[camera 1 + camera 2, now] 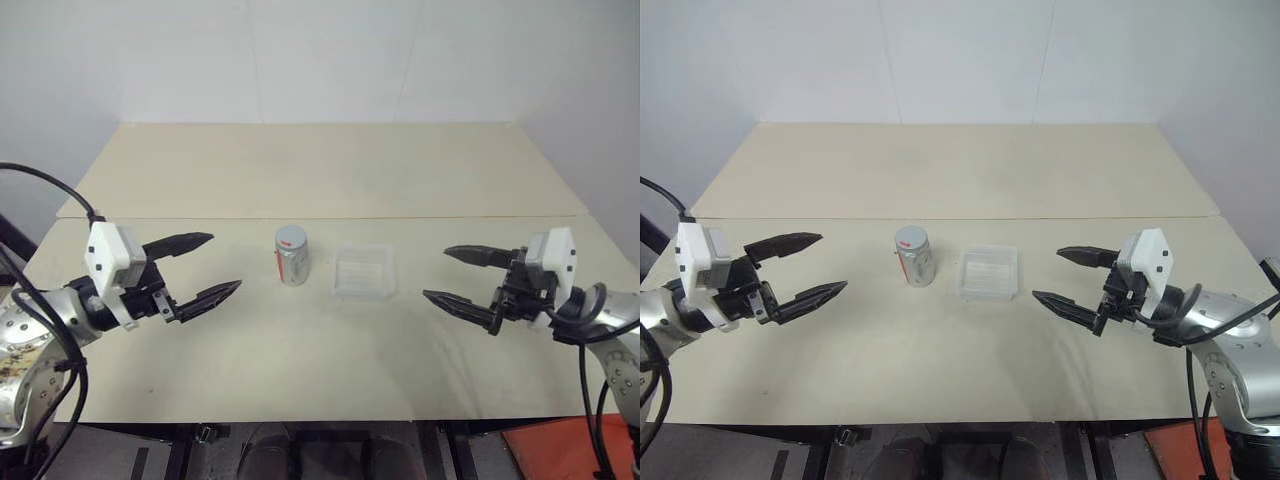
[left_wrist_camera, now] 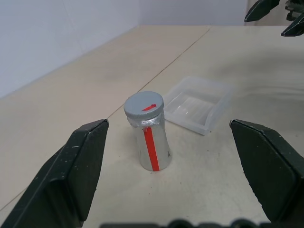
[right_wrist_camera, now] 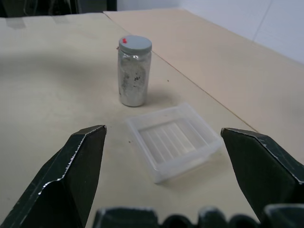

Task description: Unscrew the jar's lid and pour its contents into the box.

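Note:
A deep ridged rim [image 2: 148, 114] goes around the jar's neck, so when the robot turns the grey lid [image 1: 291, 236], it will need twisting again and again before it comes off in one piece.
The jar [image 1: 291, 258] stands upright at the middle of the table, its grey lid [image 1: 291, 238] screwed on; a red stripe runs down its label [image 2: 151, 149]. The contents cannot be made out through the glass. Just to its right lies the clear shallow box [image 1: 364, 271], with nothing in it. My left gripper [image 1: 203, 265] hovers open to the left of the jar, well apart from it, pointing toward it. On the far side of the box, my right gripper [image 1: 465, 275] is open too, aimed at the box and jar, holding nothing.
The cream table [image 1: 320, 170] has a seam running across it behind the jar and box. A white wall rises at the back edge. An orange patch of floor [image 1: 560, 455] shows at the front right.

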`<state>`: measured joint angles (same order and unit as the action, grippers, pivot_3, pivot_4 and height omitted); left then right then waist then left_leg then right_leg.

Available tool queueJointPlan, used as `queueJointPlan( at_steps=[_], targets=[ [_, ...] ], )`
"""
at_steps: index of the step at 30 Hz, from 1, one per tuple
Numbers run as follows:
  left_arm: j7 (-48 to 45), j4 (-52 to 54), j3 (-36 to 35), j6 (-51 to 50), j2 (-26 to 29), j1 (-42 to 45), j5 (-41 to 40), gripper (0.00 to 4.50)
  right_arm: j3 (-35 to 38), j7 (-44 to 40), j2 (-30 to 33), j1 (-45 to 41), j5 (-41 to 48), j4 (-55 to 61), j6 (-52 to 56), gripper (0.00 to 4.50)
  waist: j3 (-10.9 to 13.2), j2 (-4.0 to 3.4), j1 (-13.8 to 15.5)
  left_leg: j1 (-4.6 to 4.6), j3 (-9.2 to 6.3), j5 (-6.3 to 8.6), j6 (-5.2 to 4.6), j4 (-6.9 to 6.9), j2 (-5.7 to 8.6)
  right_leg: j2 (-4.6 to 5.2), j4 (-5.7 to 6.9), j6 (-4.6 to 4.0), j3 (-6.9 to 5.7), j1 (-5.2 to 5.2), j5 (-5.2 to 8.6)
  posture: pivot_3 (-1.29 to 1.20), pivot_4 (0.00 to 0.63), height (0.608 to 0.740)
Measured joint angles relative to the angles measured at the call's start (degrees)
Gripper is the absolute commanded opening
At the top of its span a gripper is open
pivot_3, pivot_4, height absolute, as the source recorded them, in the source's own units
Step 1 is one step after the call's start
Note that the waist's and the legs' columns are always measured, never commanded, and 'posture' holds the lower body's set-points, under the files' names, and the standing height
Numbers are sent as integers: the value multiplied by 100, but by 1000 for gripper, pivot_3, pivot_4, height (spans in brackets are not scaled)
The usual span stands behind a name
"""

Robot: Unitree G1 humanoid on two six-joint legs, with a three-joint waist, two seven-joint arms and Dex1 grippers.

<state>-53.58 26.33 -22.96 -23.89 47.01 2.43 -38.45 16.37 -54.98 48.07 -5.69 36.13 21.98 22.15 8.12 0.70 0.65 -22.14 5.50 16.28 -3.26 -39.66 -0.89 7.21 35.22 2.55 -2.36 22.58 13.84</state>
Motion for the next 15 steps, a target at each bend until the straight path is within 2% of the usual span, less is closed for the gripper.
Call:
queueJointPlan(
  at_steps=[7,15],
  targets=[
    [-210,-373,199,15,6,325,16,4452,21,-284,535,233,-117,-19,161,4500,0,0,5,0,-2,0,-1,-1,0,0,-1,0,-4,-4,0,0,150,740],
    [-432,-595,500,166,24,538,219,4452,50,-576,656,252,-165,-184,159,4500,0,0,0,1,-2,2,-4,-1,1,0,-4,1,-3,-6,0,0,150,740]
  ],
)
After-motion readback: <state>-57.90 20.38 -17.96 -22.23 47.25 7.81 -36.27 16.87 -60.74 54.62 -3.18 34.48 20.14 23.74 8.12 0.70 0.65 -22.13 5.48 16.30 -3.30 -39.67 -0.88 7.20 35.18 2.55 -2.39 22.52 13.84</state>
